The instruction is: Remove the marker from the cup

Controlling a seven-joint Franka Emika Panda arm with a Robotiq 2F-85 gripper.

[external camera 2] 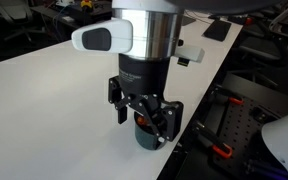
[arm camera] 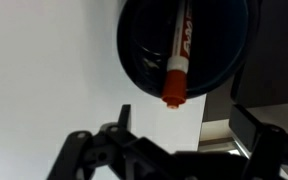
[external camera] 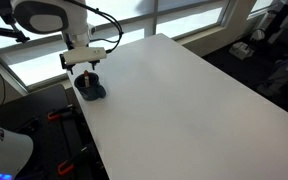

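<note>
Next, I rise, line up again and close on the marker's tip (arm camera: 174,98), because the marker's reddish-orange end (arm camera: 174,93) leans at the cup's rim, ahead of my gripper's open fingers.
The dark blue-grey cup (arm camera: 184,45) sits near the edge of the white table (external camera: 184,100). It also shows in both exterior views (external camera: 91,91) (external camera 2: 147,135). The marker (arm camera: 176,60) stands inside it, its reddish-orange end poking over the rim in the wrist view. My gripper (external camera 2: 142,118) hangs just to one side of the cup with its fingers spread; it also shows from above (external camera: 84,72). In the wrist view the dark fingers (arm camera: 174,140) are apart, and nothing is between them.
The table edge (arm camera: 206,110) runs close beside the cup, with floor and dark equipment beyond (external camera 2: 244,120). Windows line the far side (external camera: 134,20). The white tabletop stretches wide away from the cup.
</note>
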